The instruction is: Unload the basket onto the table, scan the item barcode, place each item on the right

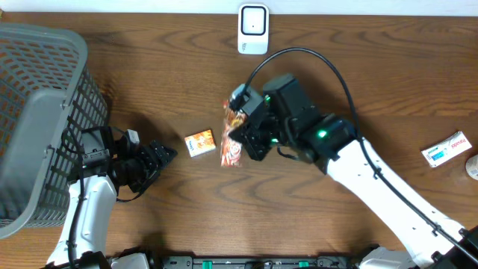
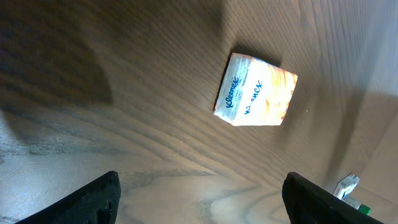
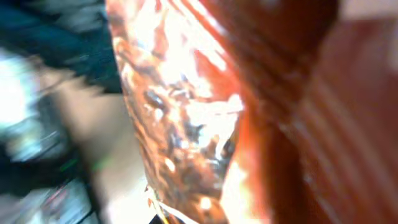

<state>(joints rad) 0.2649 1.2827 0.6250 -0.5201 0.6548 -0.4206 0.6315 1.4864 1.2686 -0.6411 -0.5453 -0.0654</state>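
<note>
My right gripper should first turn the packet crosswise and then bring it over to the scanner (image 1: 253, 28), because the snack packet's lower end (image 1: 231, 155) points away from the barcode scanner.
My right gripper (image 1: 245, 136) is shut on a shiny red and orange snack packet (image 1: 232, 139), held just above the table's middle. That packet (image 3: 186, 112) fills the right wrist view as a blur and hides the fingers. A white barcode scanner (image 1: 253, 29) stands at the table's far edge, beyond the packet. My left gripper (image 1: 163, 155) is open and holds nothing. A small Kleenex tissue pack (image 1: 200, 142) lies flat on the wood just to its right. In the left wrist view the pack (image 2: 255, 98) lies ahead of the spread fingers (image 2: 93, 202), apart from them.
A large grey mesh basket (image 1: 37, 119) takes up the left side, close behind the left arm. A white and blue box (image 1: 446, 148) lies at the right edge, with a round object (image 1: 473, 166) beside it. The wooden table (image 1: 149, 67) is dark brown.
</note>
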